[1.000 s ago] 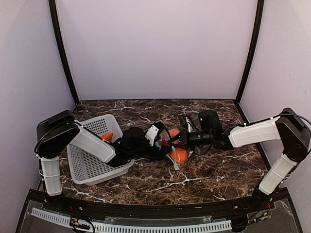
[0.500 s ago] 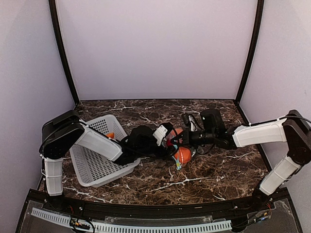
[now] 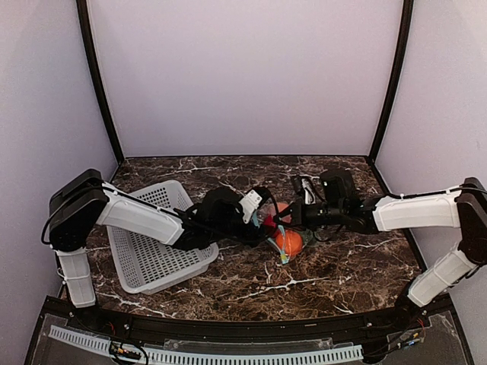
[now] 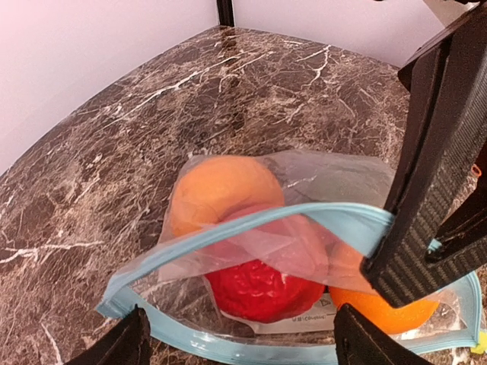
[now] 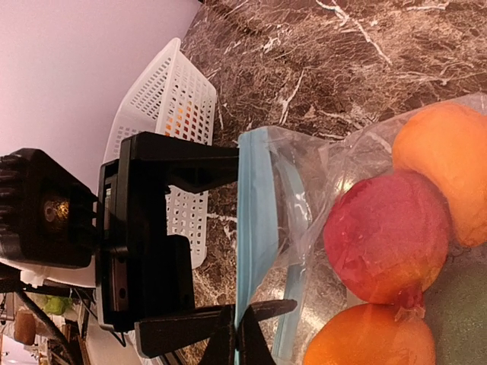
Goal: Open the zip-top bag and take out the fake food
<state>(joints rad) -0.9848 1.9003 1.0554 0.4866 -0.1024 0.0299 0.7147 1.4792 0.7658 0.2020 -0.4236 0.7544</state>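
The bag's upper zip strip is hanging across the red piece, so next my left gripper moves back first and then comes in from above while my right gripper pulls the bag's opening wide.
The zip-top bag lies on the marble with its light blue zip strip pulled apart, mouth toward my left gripper. That gripper is open, its two black fingertips at either side of the mouth, holding nothing. My right gripper is shut on the upper zip strip and lifts it. Fake food inside the bag: a round red piece, two oranges, and a dark green piece at the edge. From above, both grippers meet at the bag.
A white perforated basket stands left of the bag, under the left arm. Marble table surface extends to the right and front. Black corner posts and pale walls close in the back and sides.
My left gripper has moved right, up to the bag's mouth. The right gripper and the bag have shifted slightly right, the grip on the strip unchanged.
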